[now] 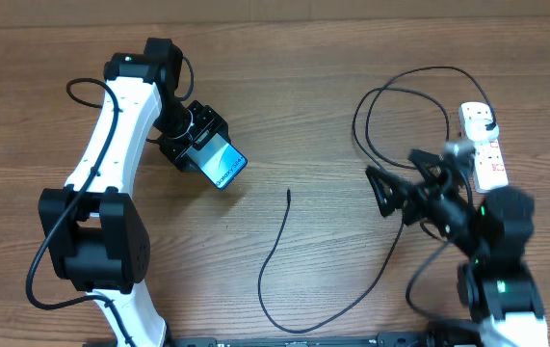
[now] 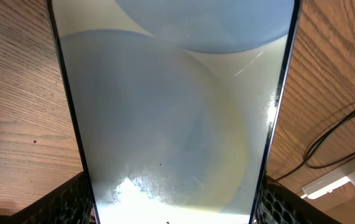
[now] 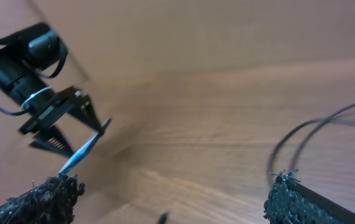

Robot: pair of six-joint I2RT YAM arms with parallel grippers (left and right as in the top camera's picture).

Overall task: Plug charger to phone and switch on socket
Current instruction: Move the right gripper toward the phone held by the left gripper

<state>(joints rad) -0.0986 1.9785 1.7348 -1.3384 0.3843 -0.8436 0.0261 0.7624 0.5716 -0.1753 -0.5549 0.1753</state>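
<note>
My right gripper should keep approaching until it closes on that end (image 1: 234, 173), since the phone's loose end (image 1: 228, 170) sticks out clear of my left gripper over open wood.
My left gripper (image 1: 204, 146) is shut on the phone (image 1: 222, 166), gripping it by its two long edges well above the table. In the left wrist view its pale lit screen (image 2: 177, 112) fills the frame, with a black pad (image 2: 70, 202) at each side. The charger, a thin black cable (image 1: 273, 253), lies loose on the wood with its connector tip (image 1: 288, 194) pointing towards the back edge of the table; its plug (image 1: 483, 118) sits in the socket, a white power strip (image 1: 489, 154), at the far right. My right gripper (image 1: 386, 193) is open and empty, right of the tip (image 3: 163, 218).
The cable makes wide loops (image 1: 400, 96) left of the power strip and a long curve (image 1: 352, 304) towards the front edge. The power strip's end (image 2: 345, 179) and a cable loop (image 2: 336, 140) show beside the phone. The left arm (image 1: 111, 145) spans the table's left side.
</note>
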